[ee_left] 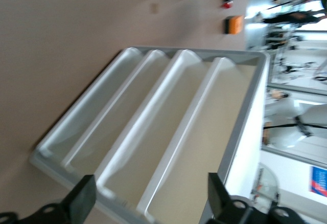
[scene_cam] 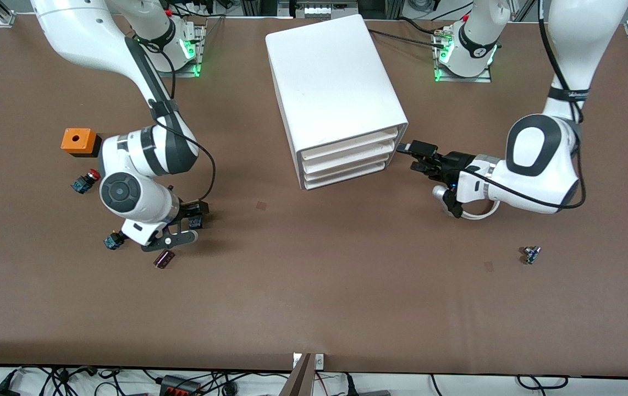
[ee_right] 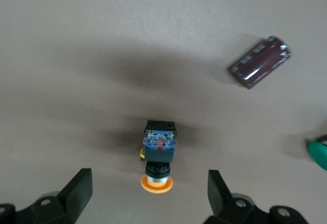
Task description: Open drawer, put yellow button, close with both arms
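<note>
The yellow button (ee_right: 159,155) is small next to the wide topmost drawer (scene_cam: 352,147). The drawer will slide all the way closed with the button inside when I push.
The yellow button (ee_right: 158,157) lies on its side on the brown table, with its orange-yellow cap toward the camera of the right wrist view. My right gripper (ee_right: 150,198) is open just above it, one finger on each side, not touching. In the front view only its blue body (scene_cam: 197,222) shows under the right gripper (scene_cam: 188,224). The white cabinet (scene_cam: 331,77) stands mid-table and its topmost drawer (scene_cam: 350,144) is shut. My left gripper (scene_cam: 410,157) is open beside the drawer fronts, at the cabinet's corner toward the left arm's end. The left wrist view shows the topmost drawer (ee_left: 204,147) between the open fingers (ee_left: 82,201).
A dark cylinder part (scene_cam: 164,259) lies nearer the front camera than the right gripper and shows in the right wrist view (ee_right: 259,62). A green button (scene_cam: 113,240), a red button (scene_cam: 86,180) and an orange box (scene_cam: 78,141) lie nearby. A small part (scene_cam: 531,254) lies toward the left arm's end.
</note>
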Controlling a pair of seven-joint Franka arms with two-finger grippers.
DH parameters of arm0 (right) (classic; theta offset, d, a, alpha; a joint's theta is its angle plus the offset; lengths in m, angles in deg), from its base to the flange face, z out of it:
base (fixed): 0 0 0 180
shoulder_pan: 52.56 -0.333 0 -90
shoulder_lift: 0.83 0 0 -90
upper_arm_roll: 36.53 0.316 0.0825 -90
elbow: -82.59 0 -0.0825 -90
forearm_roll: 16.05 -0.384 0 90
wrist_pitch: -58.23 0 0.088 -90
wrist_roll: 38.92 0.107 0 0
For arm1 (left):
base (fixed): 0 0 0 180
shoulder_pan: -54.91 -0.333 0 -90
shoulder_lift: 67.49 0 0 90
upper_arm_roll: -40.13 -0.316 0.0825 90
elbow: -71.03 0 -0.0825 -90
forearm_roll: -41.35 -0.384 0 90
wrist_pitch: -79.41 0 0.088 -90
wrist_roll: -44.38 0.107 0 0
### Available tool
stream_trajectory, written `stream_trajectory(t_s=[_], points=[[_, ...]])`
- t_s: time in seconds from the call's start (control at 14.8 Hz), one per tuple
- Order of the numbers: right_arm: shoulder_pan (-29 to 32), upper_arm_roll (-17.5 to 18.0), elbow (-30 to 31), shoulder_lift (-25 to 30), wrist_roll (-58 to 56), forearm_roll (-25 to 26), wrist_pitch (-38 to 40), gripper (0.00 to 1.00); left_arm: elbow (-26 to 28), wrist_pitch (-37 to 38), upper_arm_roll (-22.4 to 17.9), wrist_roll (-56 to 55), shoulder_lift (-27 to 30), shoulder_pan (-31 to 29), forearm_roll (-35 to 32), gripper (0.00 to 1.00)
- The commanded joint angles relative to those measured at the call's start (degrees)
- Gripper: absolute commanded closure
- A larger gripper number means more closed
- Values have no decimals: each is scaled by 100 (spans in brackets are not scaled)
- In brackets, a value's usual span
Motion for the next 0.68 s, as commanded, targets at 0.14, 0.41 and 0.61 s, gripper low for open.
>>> stream_trajectory(t_s=[0.14,0.41,0.61], points=[[4,-24,-133,-433,112,-81,-168,0,495,257,80,1150,-156,20,684,29],[5,-24,-124,-661,411,-81,-361,0,706,267,159,1494,-183,20,887,38],[5,-24,-107,-723,411,-81,-441,0,741,214,247,1538,-192,28,897,48]])
